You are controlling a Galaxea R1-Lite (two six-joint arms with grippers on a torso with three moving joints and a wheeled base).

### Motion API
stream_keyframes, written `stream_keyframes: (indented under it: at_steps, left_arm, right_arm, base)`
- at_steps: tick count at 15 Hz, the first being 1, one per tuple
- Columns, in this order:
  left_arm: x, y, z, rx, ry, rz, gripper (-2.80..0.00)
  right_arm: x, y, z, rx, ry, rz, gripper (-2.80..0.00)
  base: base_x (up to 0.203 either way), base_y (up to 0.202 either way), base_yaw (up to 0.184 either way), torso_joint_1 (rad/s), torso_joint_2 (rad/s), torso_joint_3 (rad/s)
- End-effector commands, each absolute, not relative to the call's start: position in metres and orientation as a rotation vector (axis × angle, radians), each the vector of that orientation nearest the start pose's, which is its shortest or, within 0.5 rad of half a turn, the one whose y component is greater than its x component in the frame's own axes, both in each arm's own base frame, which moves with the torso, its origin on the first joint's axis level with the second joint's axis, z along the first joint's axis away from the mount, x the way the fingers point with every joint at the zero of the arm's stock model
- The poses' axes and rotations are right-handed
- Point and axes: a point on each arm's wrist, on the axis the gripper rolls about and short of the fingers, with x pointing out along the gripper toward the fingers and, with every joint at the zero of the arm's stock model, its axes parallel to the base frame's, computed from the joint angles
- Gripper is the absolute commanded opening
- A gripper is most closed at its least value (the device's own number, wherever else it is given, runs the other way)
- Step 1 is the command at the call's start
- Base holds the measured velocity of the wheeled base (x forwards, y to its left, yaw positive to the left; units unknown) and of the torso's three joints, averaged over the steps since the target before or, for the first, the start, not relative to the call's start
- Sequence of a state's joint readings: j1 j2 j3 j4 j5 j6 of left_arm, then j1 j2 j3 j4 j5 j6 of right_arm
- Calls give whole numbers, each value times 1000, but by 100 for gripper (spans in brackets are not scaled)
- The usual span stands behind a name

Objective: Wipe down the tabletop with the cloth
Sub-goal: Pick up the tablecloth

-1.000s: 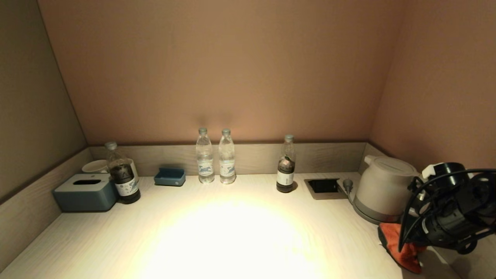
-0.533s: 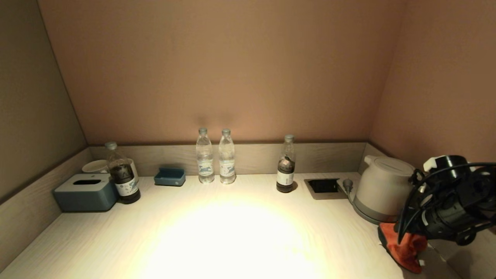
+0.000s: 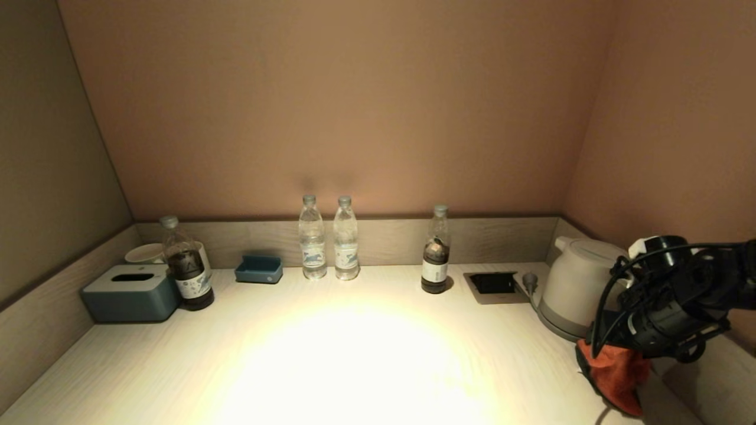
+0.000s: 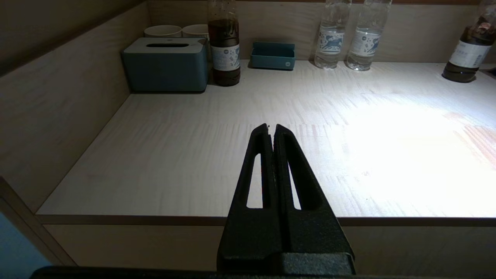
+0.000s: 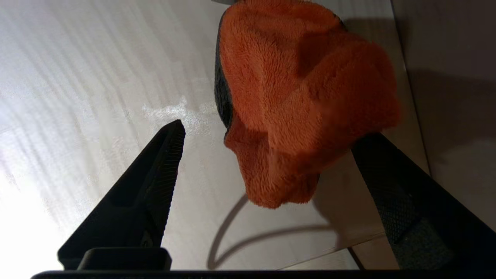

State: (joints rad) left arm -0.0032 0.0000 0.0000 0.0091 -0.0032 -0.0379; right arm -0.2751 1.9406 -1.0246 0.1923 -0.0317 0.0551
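I should keep going down over the bunched folds until both fingers can pinch them, because the orange cloth's narrow end points into my right gripper's open fingers.
The orange cloth lies bunched on the pale wooden tabletop at the near right, in front of the kettle. My right arm hangs over it. In the right wrist view my right gripper is open, with the cloth between and just beyond its fingertips. The cloth covers the tip of one finger. My left gripper is shut and empty. It is parked off the table's front edge at the left and is out of the head view.
A white kettle and a socket recess stand at the back right. A dark bottle, two water bottles, a blue tray, another dark bottle, a tissue box and cups line the back. Side walls enclose the table.
My right arm has moved left and forward, toward the kettle and over the cloth. The cloth has not changed. The left arm has not moved.
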Motion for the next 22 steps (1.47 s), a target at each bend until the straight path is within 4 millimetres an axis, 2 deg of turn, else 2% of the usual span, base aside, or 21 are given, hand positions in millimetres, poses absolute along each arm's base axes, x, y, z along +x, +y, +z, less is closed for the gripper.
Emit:
stream_keyframes:
  at_steps: [1, 5, 12, 13, 18, 22]
  left_arm:
    - [-23, 0, 75, -38, 9, -6, -280]
    - [-23, 0, 75, -38, 9, -6, -280]
    - [-23, 0, 75, -38, 9, -6, -280]
    - [-23, 0, 75, -38, 9, -6, -280]
    - [-23, 0, 75, -38, 9, -6, -280]
    - [-23, 0, 75, -38, 9, -4, -280]
  right_arm:
    - [322, -96, 71, 199, 1156, -315, 0]
    - [325, -104, 52, 218, 1207, -329, 0]
    - [323, -113, 44, 258, 1223, -324, 0]
    - [324, -115, 43, 262, 1224, -326, -280]
    - [324, -116, 39, 271, 1231, -320, -280]
    - [321, -114, 48, 281, 1212, -305, -280]
  base:
    - [0, 0, 0, 0, 0, 0]
    - [0, 0, 0, 0, 0, 0]
    - [0, 0, 0, 0, 0, 0]
    - [0, 0, 0, 0, 0, 0]
    - [0, 0, 0, 0, 0, 0]
    - [0, 0, 0, 0, 0, 0]
